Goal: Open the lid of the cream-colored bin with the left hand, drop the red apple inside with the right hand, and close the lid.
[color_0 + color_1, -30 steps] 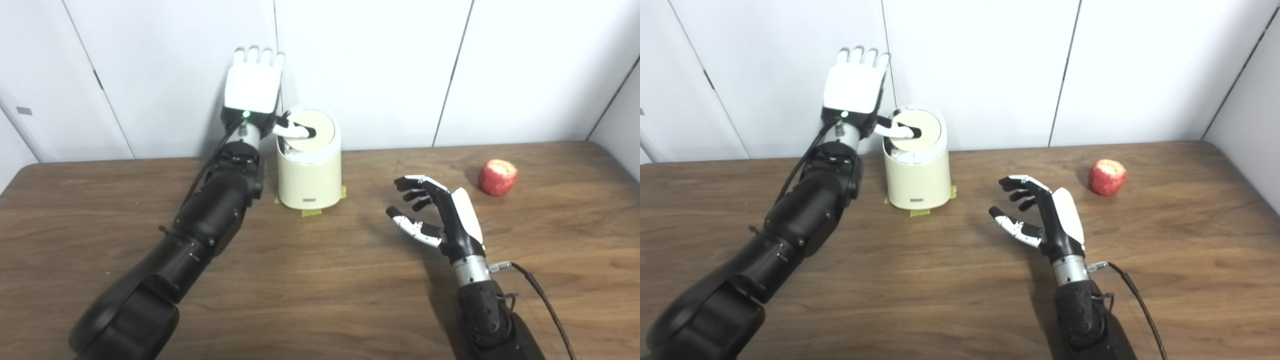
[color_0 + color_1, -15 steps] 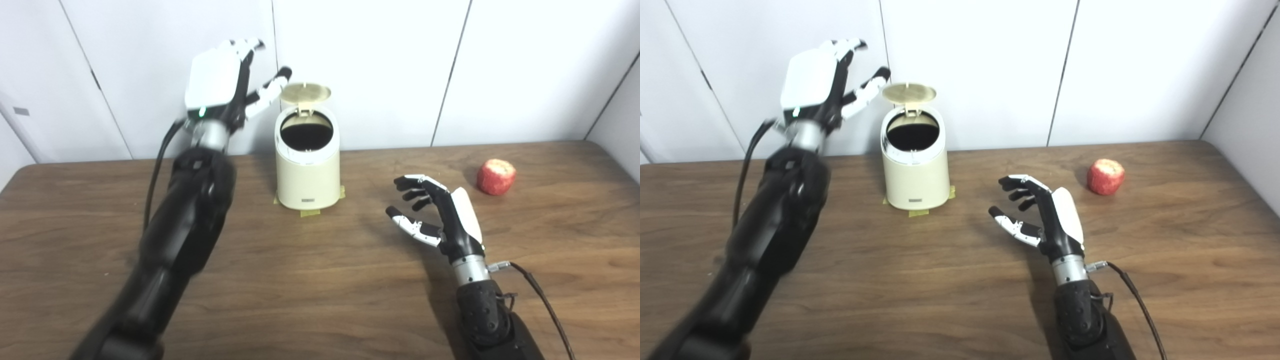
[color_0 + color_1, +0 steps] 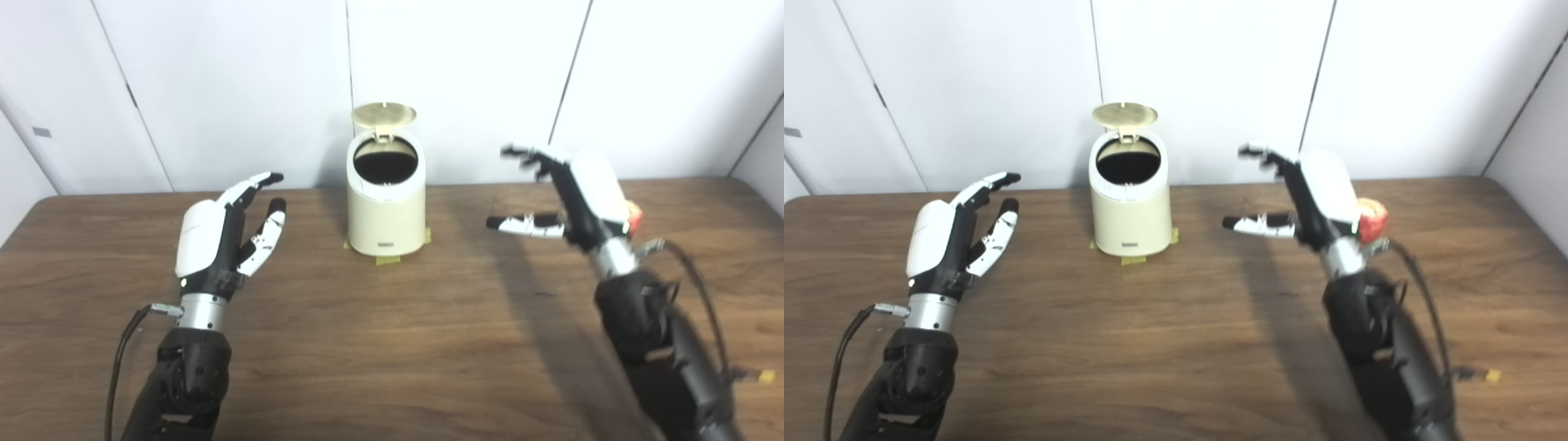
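Observation:
I expect the red apple (image 3: 634, 217) to fall through and go down out of sight when I drop it, because the cream-colored bin's opening (image 3: 386, 163) is wide and dark.
The cream-colored bin (image 3: 386, 208) stands at the back of the table near the wall, its round lid (image 3: 383, 113) flipped up and the dark inside showing. My left hand (image 3: 223, 236) hovers open over the table to the bin's left, fingers apart and holding nothing. My right hand (image 3: 569, 193) is raised above the table right of the bin, open with fingers spread, slightly blurred. The red apple (image 3: 1372, 222) lies on the table just behind the right hand, mostly hidden by it.
Yellow tape tabs (image 3: 387, 260) mark the bin's base on the wooden table (image 3: 380, 343). White wall panels (image 3: 465, 79) close the back. A small yellow plug hangs on a lead from the right forearm.
The lid went from closed to open. My left hand drew back from the bin top and came down to the left. My right hand rose and moved toward the apple. The camera shifted slightly.

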You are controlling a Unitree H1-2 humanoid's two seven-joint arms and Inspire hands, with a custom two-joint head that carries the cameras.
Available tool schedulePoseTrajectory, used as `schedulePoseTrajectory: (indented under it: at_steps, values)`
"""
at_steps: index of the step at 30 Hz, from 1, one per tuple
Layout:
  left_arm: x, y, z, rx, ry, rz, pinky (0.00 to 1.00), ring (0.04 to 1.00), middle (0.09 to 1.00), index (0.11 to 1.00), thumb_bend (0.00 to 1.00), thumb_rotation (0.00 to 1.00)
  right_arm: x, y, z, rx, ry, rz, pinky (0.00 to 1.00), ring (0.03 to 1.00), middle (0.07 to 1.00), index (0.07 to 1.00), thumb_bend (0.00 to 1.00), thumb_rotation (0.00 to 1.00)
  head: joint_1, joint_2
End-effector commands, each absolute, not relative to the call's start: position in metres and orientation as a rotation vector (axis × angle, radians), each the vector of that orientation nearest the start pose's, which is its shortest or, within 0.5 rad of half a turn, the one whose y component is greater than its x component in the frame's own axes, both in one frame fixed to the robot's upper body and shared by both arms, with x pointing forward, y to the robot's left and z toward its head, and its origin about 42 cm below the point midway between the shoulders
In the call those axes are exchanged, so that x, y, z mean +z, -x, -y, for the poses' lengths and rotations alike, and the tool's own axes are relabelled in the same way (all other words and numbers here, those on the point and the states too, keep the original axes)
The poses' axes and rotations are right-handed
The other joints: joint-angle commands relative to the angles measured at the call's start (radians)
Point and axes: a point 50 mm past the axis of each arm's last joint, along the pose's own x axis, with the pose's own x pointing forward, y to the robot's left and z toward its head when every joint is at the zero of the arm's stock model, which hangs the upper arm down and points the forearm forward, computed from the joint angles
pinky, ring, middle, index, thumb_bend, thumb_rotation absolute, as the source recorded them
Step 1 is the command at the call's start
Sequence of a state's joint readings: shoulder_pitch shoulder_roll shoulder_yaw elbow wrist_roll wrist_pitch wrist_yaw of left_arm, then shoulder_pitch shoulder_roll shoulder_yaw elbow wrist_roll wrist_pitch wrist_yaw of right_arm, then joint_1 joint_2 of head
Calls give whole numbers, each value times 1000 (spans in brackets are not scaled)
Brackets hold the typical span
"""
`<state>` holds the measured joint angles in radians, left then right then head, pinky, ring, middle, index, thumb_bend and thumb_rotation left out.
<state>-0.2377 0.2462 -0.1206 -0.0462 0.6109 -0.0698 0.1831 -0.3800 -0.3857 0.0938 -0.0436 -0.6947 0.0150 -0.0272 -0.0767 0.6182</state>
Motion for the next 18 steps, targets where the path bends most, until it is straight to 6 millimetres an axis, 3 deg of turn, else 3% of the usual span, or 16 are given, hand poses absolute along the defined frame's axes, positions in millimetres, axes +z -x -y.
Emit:
schedulePoseTrajectory:
  at_steps: [1, 6, 10, 16, 18]
  values:
    - [200, -343, -244, 80, -788, 508, 753, 824, 815, 799, 246, 907, 280, -396, 290, -72, 1130, 460, 662, 765, 787, 777, 839, 388, -1, 0]
    - [183, -328, -251, 66, -736, 485, 710, 804, 807, 794, 237, 863, 314, -405, 306, -69, 1232, 331, 669, 805, 840, 811, 911, 334, -5, -4]
    - [175, -320, -258, 63, -734, 468, 701, 798, 806, 794, 224, 842, 328, -416, 321, -41, 1300, 215, 669, 830, 859, 824, 923, 301, -8, -3]
    - [165, -312, -268, 73, -698, 411, 724, 806, 809, 797, 242, 851, 325, -433, 348, -6, 1402, 19, 643, 833, 879, 837, 966, 228, -11, -1]
    - [164, -312, -271, 84, -678, 389, 724, 809, 813, 801, 249, 874, 319, -439, 357, -16, 1448, -50, 636, 842, 892, 850, 982, 272, -9, 1]
